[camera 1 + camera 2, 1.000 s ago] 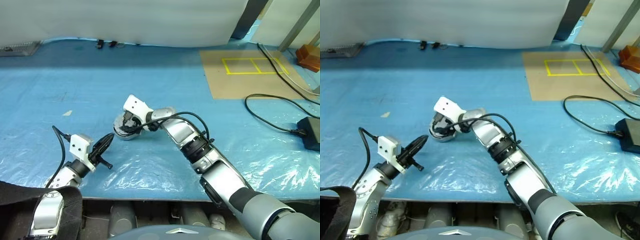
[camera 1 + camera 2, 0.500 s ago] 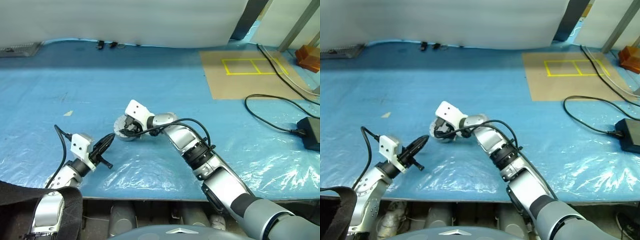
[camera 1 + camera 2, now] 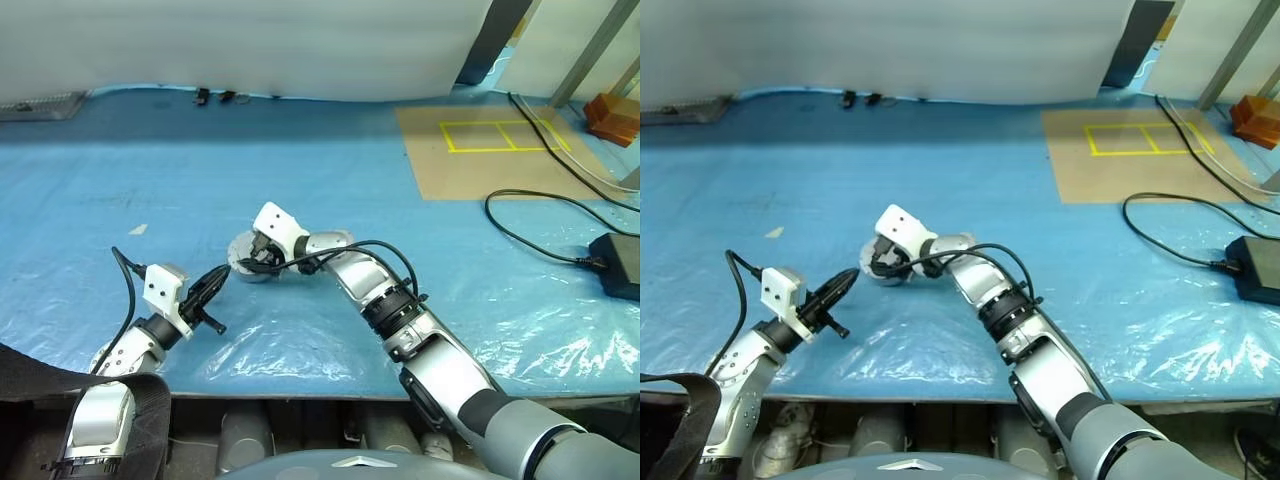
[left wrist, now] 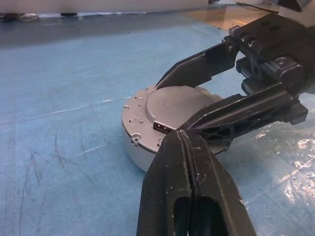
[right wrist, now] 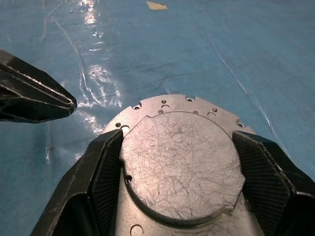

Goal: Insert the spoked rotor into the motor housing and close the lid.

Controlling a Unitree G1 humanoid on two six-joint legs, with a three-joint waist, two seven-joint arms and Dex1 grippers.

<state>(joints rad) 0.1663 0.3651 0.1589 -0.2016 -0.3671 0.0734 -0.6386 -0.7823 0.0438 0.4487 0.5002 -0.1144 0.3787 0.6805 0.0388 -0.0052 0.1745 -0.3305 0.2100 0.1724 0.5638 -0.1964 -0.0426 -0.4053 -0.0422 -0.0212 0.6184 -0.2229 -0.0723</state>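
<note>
My left gripper needs to press on the lid's top [image 5: 172, 152] first, because my right gripper is pinching the sides of the lid's raised disc [image 5: 127, 162]. My right gripper should then open and turn level.
The motor housing [image 4: 140, 147] is a short round silver can on the blue sheet, left of centre in the head views. Its lid [image 5: 182, 162] lies flat on top, plain scratched grey side up. My right gripper [image 5: 179, 142] reaches over it from the right, one black finger [image 5: 106, 162] on each side of the lid's raised disc, shut on it. My left gripper [image 4: 181, 135] is shut with nothing in it, level, its tip just short of the housing's near-left side. The spoked rotor is hidden.
A brown board with yellow tape lines [image 3: 480, 150] lies at the back right. A black cable [image 3: 540, 235] runs to a black box [image 3: 620, 262] at the right edge. A white curtain [image 3: 250, 45] closes the far side. The table's front edge [image 3: 300, 385] is close behind the arms.
My right gripper has tipped down a little and sits lower over the housing, and the lid now lies flat. The left gripper has kept still.
</note>
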